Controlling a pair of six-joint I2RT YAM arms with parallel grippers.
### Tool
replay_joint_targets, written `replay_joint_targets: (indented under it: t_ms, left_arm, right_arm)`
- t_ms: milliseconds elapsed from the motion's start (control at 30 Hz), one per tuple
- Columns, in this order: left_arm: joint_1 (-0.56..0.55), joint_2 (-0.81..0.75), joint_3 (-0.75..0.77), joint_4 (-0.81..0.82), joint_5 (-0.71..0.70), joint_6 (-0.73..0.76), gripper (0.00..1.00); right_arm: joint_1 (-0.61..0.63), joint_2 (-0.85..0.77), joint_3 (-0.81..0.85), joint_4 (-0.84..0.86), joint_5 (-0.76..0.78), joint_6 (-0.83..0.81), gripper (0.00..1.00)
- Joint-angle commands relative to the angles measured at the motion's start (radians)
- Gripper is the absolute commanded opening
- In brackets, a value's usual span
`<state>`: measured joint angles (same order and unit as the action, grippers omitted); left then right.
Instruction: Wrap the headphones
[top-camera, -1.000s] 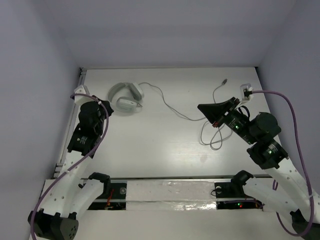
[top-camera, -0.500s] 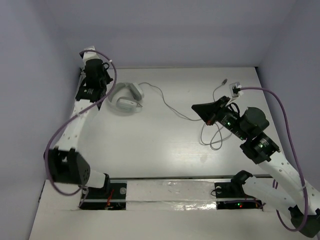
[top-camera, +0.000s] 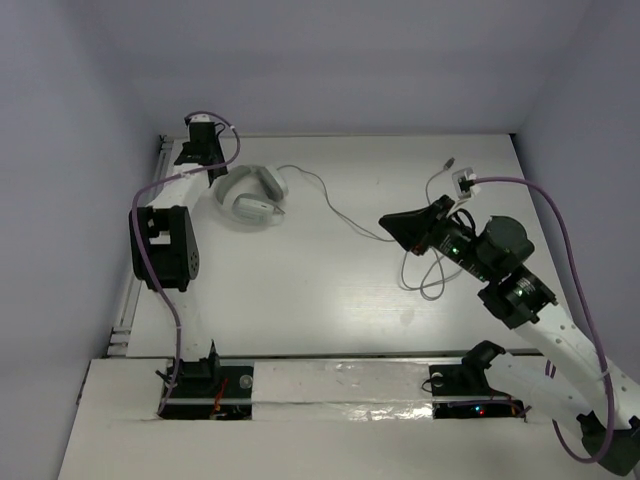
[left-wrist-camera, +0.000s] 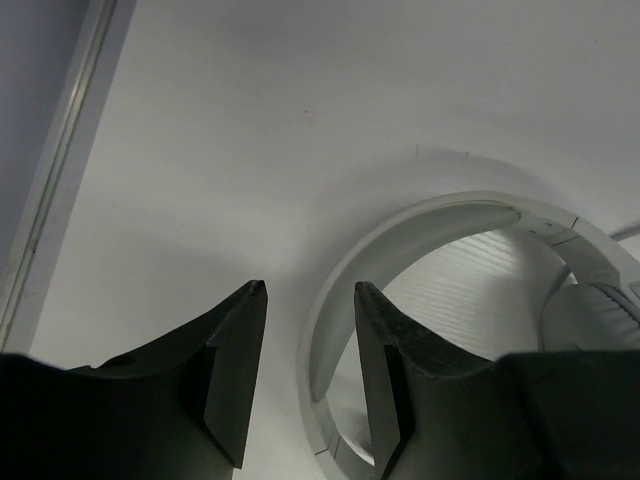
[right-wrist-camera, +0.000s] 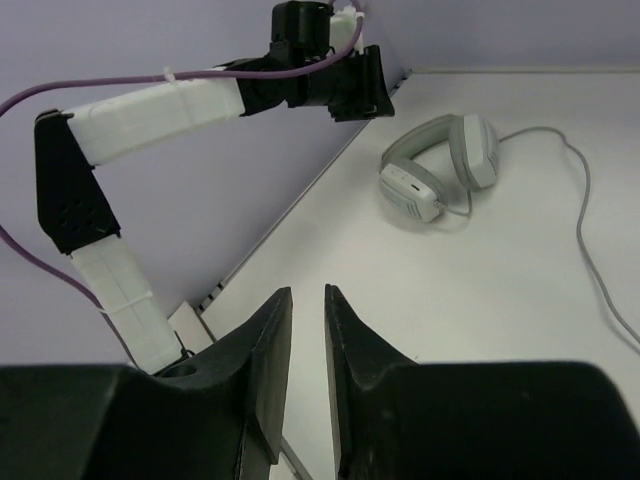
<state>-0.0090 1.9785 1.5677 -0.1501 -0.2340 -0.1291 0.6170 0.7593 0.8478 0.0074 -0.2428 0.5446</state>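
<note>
Next, my left gripper opens and moves toward the earcups to straddle the headband (top-camera: 223, 191) before it closes, because the headband runs (left-wrist-camera: 338, 318) under one of its fingers.
The white headphones (top-camera: 250, 198) lie flat at the back left of the table, earcups slightly apart. Their thin grey cable (top-camera: 340, 215) runs right to a loose loop (top-camera: 425, 275) and ends at a small plug (top-camera: 451, 160). My left gripper (top-camera: 210, 170) is open at the back-left corner, low over the headband (left-wrist-camera: 430, 215), which passes under its right finger. My right gripper (top-camera: 392, 220) hovers right of centre beside the cable, empty, its jaws a narrow gap apart (right-wrist-camera: 307, 292). The right wrist view shows the headphones (right-wrist-camera: 440, 165) and the left gripper (right-wrist-camera: 360, 90).
Purple-grey walls close the table at the back and both sides. A metal rail (left-wrist-camera: 50, 200) runs along the left edge next to my left gripper. My left arm (top-camera: 160, 245) stands folded along the left side. Thick purple arm cables (top-camera: 560, 215) arc over both arms.
My left arm has swung from the near left up to the back-left corner, bringing its gripper over the headband. My right gripper has shifted a little to the left.
</note>
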Motion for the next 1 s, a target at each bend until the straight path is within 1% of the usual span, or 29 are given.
replay_joint_targets:
  t_ms: [0, 33, 133, 167, 233, 400, 433, 500, 600, 633, 700, 733, 767, 833, 867, 933, 967]
  left_arm:
    - [0.001, 0.028, 0.008, 0.020, 0.015, 0.039, 0.38]
    - [0.001, 0.031, -0.026, 0.033, 0.021, 0.033, 0.38]
    - [0.001, 0.062, -0.047, 0.049, 0.045, 0.013, 0.36]
    - [0.001, 0.065, -0.052, 0.049, 0.061, 0.008, 0.33]
    - [0.001, 0.065, -0.070, 0.066, 0.074, -0.004, 0.31]
    - [0.001, 0.040, -0.115, 0.057, 0.088, -0.023, 0.10]
    - [0.001, 0.034, -0.133, 0.052, 0.090, -0.038, 0.03]
    - [0.001, 0.005, -0.175, 0.052, 0.104, -0.066, 0.00]
    - [-0.009, -0.064, -0.234, 0.067, 0.107, -0.098, 0.00]
    - [-0.009, -0.084, -0.274, 0.072, 0.111, -0.102, 0.03]
    - [-0.019, -0.133, -0.308, 0.075, 0.139, -0.136, 0.05]
    - [-0.029, -0.147, -0.325, 0.081, 0.160, -0.139, 0.08]
    - [-0.029, -0.158, -0.346, 0.083, 0.159, -0.139, 0.19]
    - [-0.043, -0.170, -0.348, 0.073, 0.133, -0.144, 0.34]
    - [-0.043, -0.168, -0.339, 0.073, 0.121, -0.144, 0.45]
    - [-0.043, -0.149, -0.305, 0.066, 0.107, -0.142, 0.50]
    - [-0.043, -0.138, -0.290, 0.060, 0.108, -0.139, 0.50]
  right_arm:
    - [0.010, 0.000, -0.001, 0.037, -0.016, -0.017, 0.26]
    - [0.010, 0.002, 0.000, 0.039, -0.013, -0.018, 0.26]
    - [0.010, 0.011, 0.007, 0.037, -0.019, -0.020, 0.26]
    - [0.010, 0.012, 0.008, 0.037, -0.021, -0.018, 0.26]
    - [0.010, 0.015, 0.011, 0.039, -0.024, -0.018, 0.25]
    - [0.010, 0.006, 0.007, 0.048, -0.026, -0.009, 0.24]
    - [0.010, 0.003, 0.005, 0.049, -0.026, -0.009, 0.24]
    - [0.010, -0.009, 0.002, 0.054, -0.026, -0.002, 0.24]
    - [0.010, -0.025, 0.004, 0.057, -0.026, 0.000, 0.24]
    - [0.010, -0.028, 0.002, 0.060, -0.026, 0.002, 0.24]
    - [0.010, -0.035, -0.003, 0.068, -0.029, 0.009, 0.24]
    - [0.010, -0.037, -0.004, 0.068, -0.030, 0.011, 0.24]
    - [0.010, -0.035, -0.003, 0.066, -0.029, 0.011, 0.24]
    - [0.010, -0.032, -0.003, 0.062, -0.030, 0.008, 0.24]
    - [0.010, -0.031, -0.006, 0.063, -0.033, 0.008, 0.24]
    - [0.010, -0.029, -0.006, 0.054, -0.033, 0.005, 0.24]
    - [0.010, -0.031, -0.007, 0.049, -0.033, 0.002, 0.24]
